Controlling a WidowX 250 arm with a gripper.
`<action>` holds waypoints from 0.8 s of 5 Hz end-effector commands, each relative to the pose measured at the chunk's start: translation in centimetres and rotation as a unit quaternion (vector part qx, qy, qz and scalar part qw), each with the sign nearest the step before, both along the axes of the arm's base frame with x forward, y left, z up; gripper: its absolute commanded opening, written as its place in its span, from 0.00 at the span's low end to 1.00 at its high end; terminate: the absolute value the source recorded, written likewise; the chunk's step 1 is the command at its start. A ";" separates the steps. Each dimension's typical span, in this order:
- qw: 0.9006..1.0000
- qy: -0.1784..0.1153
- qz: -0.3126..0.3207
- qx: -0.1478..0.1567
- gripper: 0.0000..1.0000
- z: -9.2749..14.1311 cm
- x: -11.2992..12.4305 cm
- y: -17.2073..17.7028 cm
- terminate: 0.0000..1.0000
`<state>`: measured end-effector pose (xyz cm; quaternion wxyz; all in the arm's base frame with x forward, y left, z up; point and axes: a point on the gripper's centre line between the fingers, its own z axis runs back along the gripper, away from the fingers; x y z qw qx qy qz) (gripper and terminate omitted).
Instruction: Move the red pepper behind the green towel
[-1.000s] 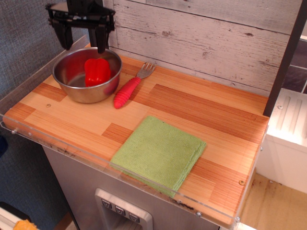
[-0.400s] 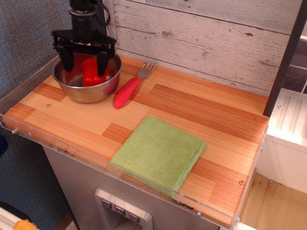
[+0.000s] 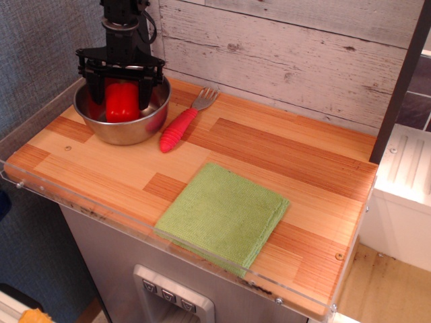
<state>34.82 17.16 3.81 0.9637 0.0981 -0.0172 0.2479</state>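
Observation:
My gripper will free the red pepper [image 3: 122, 103] at once when I lift it and leave the steel bowl in place, as a gap [image 3: 155, 105] shows beside the pepper.
The red pepper [image 3: 122, 106] stands inside a steel bowl [image 3: 128, 136] at the back left of the wooden counter. My gripper [image 3: 121, 99] is lowered into the bowl, with one black finger on each side of the pepper. The jaws are still spread wider than the pepper, so the gripper is open. The fingers hide part of the pepper's sides. The green towel [image 3: 223, 214] lies flat near the front edge of the counter, well to the right of the bowl.
A fork with a red ribbed handle [image 3: 177, 131] lies just right of the bowl, tines toward the plank wall [image 3: 283, 54]. A clear guard [image 3: 81, 208] runs along the counter's front and left edges. A dark post [image 3: 401, 81] stands at the right.
My gripper has come down from above the bowl into it, and its fingers now straddle the pepper. The pepper has shifted left in the bowl, and the fork and the towel have not moved.

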 end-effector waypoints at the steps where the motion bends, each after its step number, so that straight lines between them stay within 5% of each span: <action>1: 0.997 -0.070 -0.016 0.004 0.00 5.2 0.2 -0.4 0.00; 3: 0.989 -0.148 -0.024 -0.013 0.00 13.5 -1.1 -3.3 0.00; 4: 0.983 -0.134 -0.104 -0.075 0.00 13.8 -1.2 -7.4 0.00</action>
